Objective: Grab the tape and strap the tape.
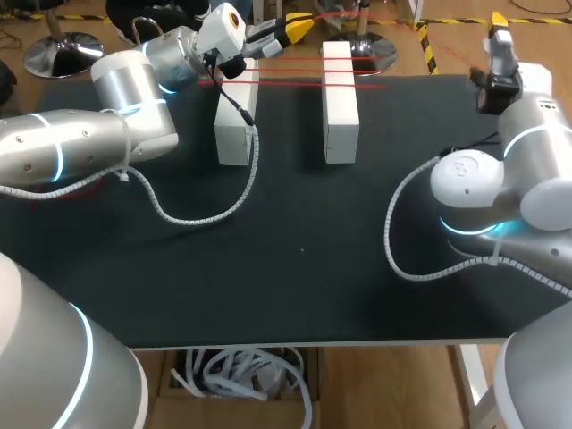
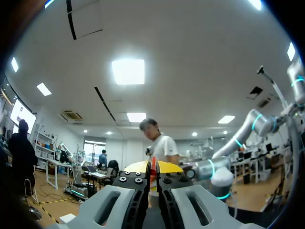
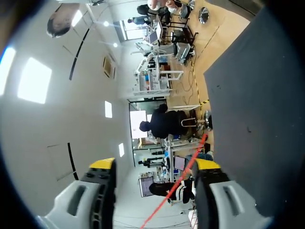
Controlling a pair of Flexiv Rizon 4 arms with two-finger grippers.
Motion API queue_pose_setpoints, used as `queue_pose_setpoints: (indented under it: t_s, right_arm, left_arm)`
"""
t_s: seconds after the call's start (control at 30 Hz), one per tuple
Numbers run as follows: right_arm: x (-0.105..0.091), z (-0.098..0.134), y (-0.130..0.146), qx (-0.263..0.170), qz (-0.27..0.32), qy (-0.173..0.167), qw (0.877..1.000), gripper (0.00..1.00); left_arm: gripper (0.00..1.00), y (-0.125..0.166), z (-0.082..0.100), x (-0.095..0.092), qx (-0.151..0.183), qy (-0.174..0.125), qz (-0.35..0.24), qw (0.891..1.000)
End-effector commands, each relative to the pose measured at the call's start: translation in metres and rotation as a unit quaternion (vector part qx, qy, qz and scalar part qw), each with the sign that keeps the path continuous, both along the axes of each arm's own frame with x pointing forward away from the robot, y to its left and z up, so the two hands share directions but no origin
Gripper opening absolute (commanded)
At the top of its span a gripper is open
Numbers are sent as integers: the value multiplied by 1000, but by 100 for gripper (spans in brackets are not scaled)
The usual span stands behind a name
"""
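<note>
I expect the tape to bend into a round loop when I carry its end back, because the red tape arches smoothly out of my left gripper.
Thin red tape (image 1: 295, 73) runs in a few strands across the tops of two white blocks (image 1: 234, 116) (image 1: 340, 98) at the back of the black mat. My left gripper (image 1: 299, 27) hovers above the back end of the blocks. In the left wrist view it (image 2: 153, 167) is shut on a strip of the red tape (image 2: 153, 175). My right gripper (image 1: 498, 27) is at the far right corner, beyond the mat's edge. In the right wrist view its fingers (image 3: 155, 164) stand apart, and a taut strand of tape (image 3: 183, 172) passes between them, closer to one finger.
The black mat (image 1: 304, 259) covers the table. White coiled cables hang from both arms in the air above it, one loop (image 1: 206, 210) beside the left block and one (image 1: 398, 241) by the right arm's base.
</note>
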State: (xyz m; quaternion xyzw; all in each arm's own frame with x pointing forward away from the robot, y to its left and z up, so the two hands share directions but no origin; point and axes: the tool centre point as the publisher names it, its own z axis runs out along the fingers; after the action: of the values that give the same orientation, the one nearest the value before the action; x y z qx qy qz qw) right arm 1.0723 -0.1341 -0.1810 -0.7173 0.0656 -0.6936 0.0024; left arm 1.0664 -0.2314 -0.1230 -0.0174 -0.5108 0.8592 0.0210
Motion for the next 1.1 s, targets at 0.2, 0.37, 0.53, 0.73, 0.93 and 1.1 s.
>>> queue_pose_setpoints:
  t_s: [0.2,0.37,0.53,0.73,0.93,1.1]
  right_arm:
    - [-1,1,5,-2,9,-3,1000,45]
    - [-5,-1,8,-5,13,2,1000,45]
    - [-9,-3,9,-4,15,5,1000,45]
    - [-11,-2,11,0,13,9,1000,45]
    - [-11,-2,11,-1,7,9,1000,44]
    - [-9,-1,10,-2,5,7,1000,43]
  left_arm:
    - [0,0,0,1,0,0,-1,1000]
    - [0,0,0,1,0,0,-1,1000]
    - [0,0,0,1,0,0,-1,1000]
    - [0,0,0,1,0,0,-1,1000]
    - [0,0,0,1,0,0,-1,1000]
    - [0,0,0,1,0,0,-1,1000]
